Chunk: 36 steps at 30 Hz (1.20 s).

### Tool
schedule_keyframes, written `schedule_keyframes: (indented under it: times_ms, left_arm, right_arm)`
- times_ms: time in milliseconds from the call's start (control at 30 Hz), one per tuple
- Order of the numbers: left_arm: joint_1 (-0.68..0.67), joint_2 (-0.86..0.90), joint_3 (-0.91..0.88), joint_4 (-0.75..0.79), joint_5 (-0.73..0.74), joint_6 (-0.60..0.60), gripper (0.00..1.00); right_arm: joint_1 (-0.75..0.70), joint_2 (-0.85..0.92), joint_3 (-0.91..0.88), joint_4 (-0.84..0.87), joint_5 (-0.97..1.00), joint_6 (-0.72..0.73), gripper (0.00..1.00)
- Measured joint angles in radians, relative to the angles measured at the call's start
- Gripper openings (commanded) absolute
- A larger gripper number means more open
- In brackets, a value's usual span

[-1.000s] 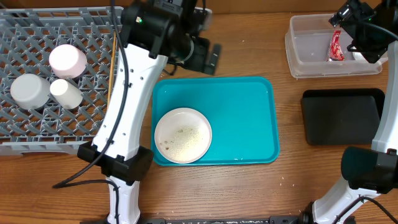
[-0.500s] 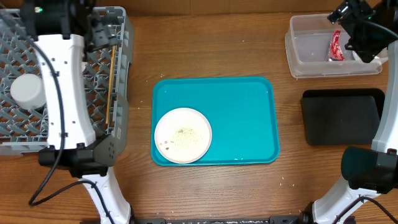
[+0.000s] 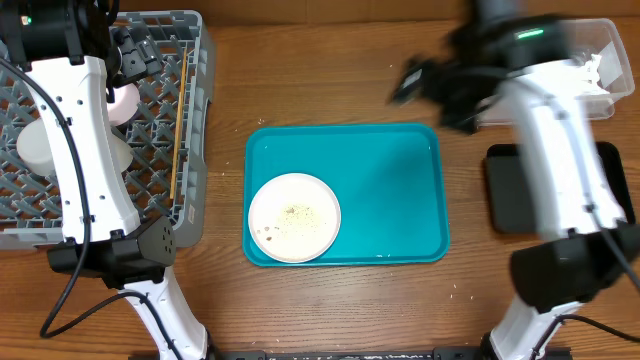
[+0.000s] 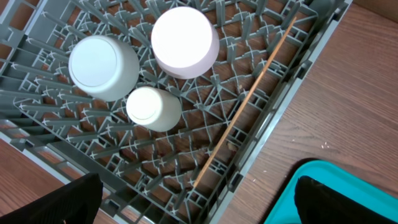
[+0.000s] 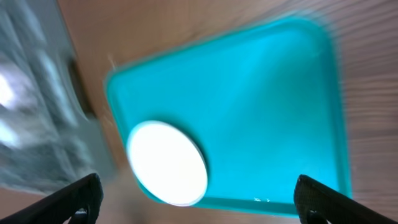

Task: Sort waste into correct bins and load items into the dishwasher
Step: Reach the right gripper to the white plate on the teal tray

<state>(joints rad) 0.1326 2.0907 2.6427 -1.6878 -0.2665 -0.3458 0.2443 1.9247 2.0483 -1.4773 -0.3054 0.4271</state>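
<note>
The plate's rim (image 3: pixel 296 217) on the rack's side (image 3: pixel 252 216) sits tight against the teal tray's side, so next my right gripper drags the plate inward before taking that rim.
The round white plate (image 3: pixel 294 217) with rice-like crumbs lies at the front left of the teal tray (image 3: pixel 390 190). My right gripper (image 3: pixel 412 82), blurred by motion, hangs open and empty above the tray's far edge; in its wrist view the plate (image 5: pixel 166 163) lies below the gripper (image 5: pixel 202 205). My left gripper (image 3: pixel 138 52) hovers open and empty over the grey dishwasher rack (image 3: pixel 160 160). The rack (image 4: pixel 261 155) holds an upturned white cup, an upturned pale pink cup (image 4: pixel 104 66) (image 4: pixel 185 42), a small white cup (image 4: pixel 153 109) and a single wooden stick (image 4: pixel 249 106). My right arm covers most of the clear tub (image 3: pixel 600 50).
A black tray (image 3: pixel 505 190) sits right of the teal tray, partly under my right arm. Bare wooden table (image 3: pixel 330 70) lies between the rack and the tub. Both arm bases stand at the table's front edge.
My left arm swung from above the teal tray to over the rack. My right arm left the clear tub and swept left to the tray's far edge. Both grippers stayed open.
</note>
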Motion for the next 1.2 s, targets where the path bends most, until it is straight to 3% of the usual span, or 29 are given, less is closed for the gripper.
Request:
schedule_keyframes:
  times_ms: [33,100,133,233,733,833,933,1200]
  left_arm:
    - [0.0,0.0,0.0,0.0,0.0,0.0,1.0]
    - [0.0,0.0,0.0,0.0,0.0,0.0,1.0]
    - [0.0,0.0,0.0,0.0,0.0,0.0,1.0]
    - [0.0,0.0,0.0,0.0,0.0,0.0,1.0]
    - [0.0,0.0,0.0,0.0,0.0,0.0,1.0]
    - [0.0,0.0,0.0,0.0,0.0,0.0,1.0]
    - [0.0,0.0,0.0,0.0,0.0,0.0,1.0]
    - [0.0,0.0,0.0,0.0,0.0,0.0,1.0]
  right_arm:
    - [0.056,0.001,-0.052,0.036,0.021,-0.006,0.84]
    - [0.156,0.005,-0.155,0.119,0.046,-0.008,0.73]
    - [0.196,0.009,-0.204,0.164,0.053,-0.01,0.61]
    - [0.286,0.015,-0.345,0.304,0.075,0.011,0.49]
    - [0.38,0.018,-0.727,0.644,0.052,0.166,0.49]
    - [0.38,0.018,-0.768,0.703,0.051,0.184,0.42]
    - [0.38,0.018,-0.816,0.726,0.075,0.228,0.33]
    - [0.359,0.01,-0.82,0.688,0.114,0.268,0.34]
